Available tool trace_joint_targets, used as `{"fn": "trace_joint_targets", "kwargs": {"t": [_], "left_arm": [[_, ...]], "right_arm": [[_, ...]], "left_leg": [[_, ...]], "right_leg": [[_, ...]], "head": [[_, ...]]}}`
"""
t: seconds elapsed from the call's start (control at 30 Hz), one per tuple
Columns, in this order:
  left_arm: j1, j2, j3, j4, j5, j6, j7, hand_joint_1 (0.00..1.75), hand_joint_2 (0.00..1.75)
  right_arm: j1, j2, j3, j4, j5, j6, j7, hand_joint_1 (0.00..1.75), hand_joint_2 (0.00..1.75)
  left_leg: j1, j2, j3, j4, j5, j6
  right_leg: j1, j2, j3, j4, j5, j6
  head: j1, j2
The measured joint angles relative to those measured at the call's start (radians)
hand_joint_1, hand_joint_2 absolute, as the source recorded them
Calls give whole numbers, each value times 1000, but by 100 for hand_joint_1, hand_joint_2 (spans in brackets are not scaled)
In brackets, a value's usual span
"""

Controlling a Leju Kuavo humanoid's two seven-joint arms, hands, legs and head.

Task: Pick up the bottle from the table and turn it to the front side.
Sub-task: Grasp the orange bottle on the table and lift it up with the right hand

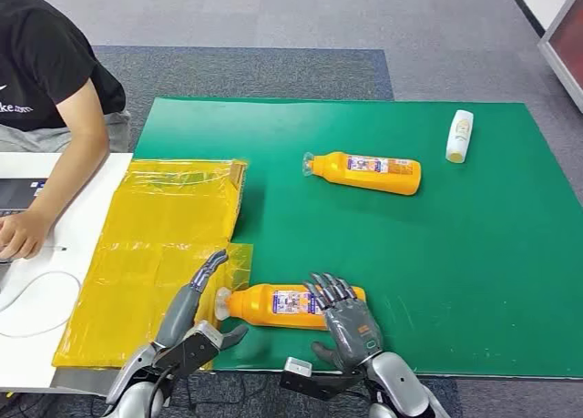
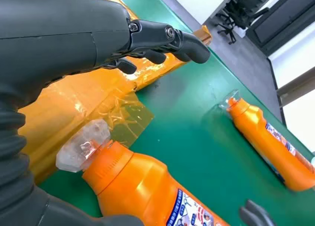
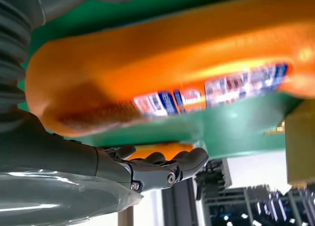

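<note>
A narrow label of small print point(image 1: 293, 302) is facing up, so the orange bottle's front label is hidden underneath now and should come to face up when I lift and turn the bottle point(image 1: 257, 305).
An orange bottle point(image 1: 289, 305) with a clear cap point(image 1: 223, 300) lies on its side near the front edge of the green mat point(image 1: 446, 272), cap pointing left. My right hand point(image 1: 347, 322) reaches over its base end, fingers spread across the top and thumb on the near side. In the right wrist view the bottle point(image 3: 167, 63) sits between thumb and fingers point(image 3: 159, 169), with a strip of mat showing between it and the fingers. My left hand point(image 1: 196, 322) is open beside the cap point(image 2: 83, 145), its fingers point(image 2: 171, 39) stretched over the yellow bag, apart from the bottle point(image 2: 148, 186).
A second orange bottle point(image 1: 364, 173) lies further back on the mat, and a small white bottle point(image 1: 459, 136) sits at the back right. Yellow plastic bags point(image 1: 165, 245) cover the mat's left side. A person point(image 1: 41, 90) leans on the white table point(image 1: 41, 281) at the left.
</note>
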Motion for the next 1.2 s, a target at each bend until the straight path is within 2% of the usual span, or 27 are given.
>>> {"fn": "trace_joint_targets", "kwargs": {"t": [0.2, 0.43, 0.73, 0.9, 1.03, 1.17, 1.2], "left_arm": [[1, 0, 0, 8, 0, 0, -1, 0, 175], [8, -1, 4, 11, 4, 6, -1, 0, 175], [40, -4, 6, 11, 12, 38, 11, 0, 175], [55, -6, 7, 4, 13, 60, 43, 0, 175], [66, -6, 9, -4, 13, 73, 57, 0, 175], [72, -6, 12, -10, 12, 82, 63, 0, 175], [72, -6, 13, -10, 12, 82, 63, 0, 175]], "right_arm": [[-36, -11, 30, 22, 2, 55, 21, 0, 175], [-99, -12, 66, 37, -29, 177, 67, 0, 175], [-137, -11, 85, 44, -22, 240, 206, 0, 175], [-182, -8, 93, 61, 2, 360, 311, 0, 175], [-214, 4, 103, 85, 12, 412, 353, 0, 175], [-239, 15, 106, 115, 36, 428, 370, 175, 175], [-247, 16, 106, 125, 36, 435, 367, 175, 175]], "left_leg": [[0, 0, 0, 0, 0, 0], [0, 0, 2, 0, 0, 0], [0, 0, 4, 0, 1, 1], [0, 0, 8, 0, 1, 1], [0, 0, 12, 0, 0, 1], [0, 0, 14, 0, -3, 1], [0, 0, 14, 0, -3, 1]], "right_leg": [[0, 0, 0, 0, 0, 0], [0, 0, 1, 0, 1, 0], [0, 0, 4, 0, 1, 0], [0, 0, 8, 0, 1, 0], [0, 0, 12, -1, 0, -1], [0, 0, 12, -1, -2, -3], [0, 0, 12, -1, -2, -3]], "head": [[0, 0], [0, 0], [0, 0], [0, 0], [0, 0], [0, 0], [0, 0]]}}
